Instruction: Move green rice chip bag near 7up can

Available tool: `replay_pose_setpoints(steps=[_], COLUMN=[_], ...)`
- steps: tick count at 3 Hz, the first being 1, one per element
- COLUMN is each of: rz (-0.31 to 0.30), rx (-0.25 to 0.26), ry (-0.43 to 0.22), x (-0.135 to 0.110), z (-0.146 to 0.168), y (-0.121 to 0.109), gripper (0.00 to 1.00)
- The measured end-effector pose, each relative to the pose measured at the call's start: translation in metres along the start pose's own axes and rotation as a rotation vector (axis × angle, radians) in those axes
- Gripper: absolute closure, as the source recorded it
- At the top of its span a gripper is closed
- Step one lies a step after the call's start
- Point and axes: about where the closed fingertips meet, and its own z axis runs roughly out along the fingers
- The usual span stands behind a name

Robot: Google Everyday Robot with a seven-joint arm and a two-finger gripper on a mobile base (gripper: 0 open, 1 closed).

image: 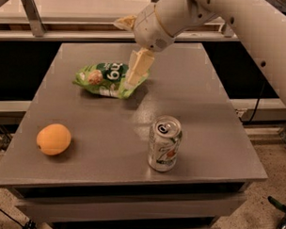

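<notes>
My gripper is above one end of the plump green rice (132, 82) chip bag, so when I lift the bag, its loose end (88, 78) will tilt down and stay spread.
The green rice chip bag (103, 77) lies flat on the grey table (195, 104), in its far-left part. The 7up can (164, 144) stands upright near the front edge, right of centre, well apart from the bag. My gripper (124, 53) hangs over the right end of the bag, reaching in from the upper right. It is open: one cream finger (137, 68) points down onto the bag's right edge and the other juts out to the left above it. The bag's right end is hidden behind the lower finger.
A round orange fruit (53, 138) sits at the front left of the table. A lighter counter with a metal bracket (31, 11) runs behind the table. Dark gaps flank the table on both sides.
</notes>
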Motion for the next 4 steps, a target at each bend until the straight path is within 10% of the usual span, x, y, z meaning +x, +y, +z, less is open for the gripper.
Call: replay_pose_setpoints(steps=[2, 4], rz=[0.019, 0.039], rx=[-0.133, -0.223], ry=[0.085, 0.138], x=[0.023, 0.038], z=[0.044, 0.065], y=[0.026, 0.048], gripper=[0.00, 0.42])
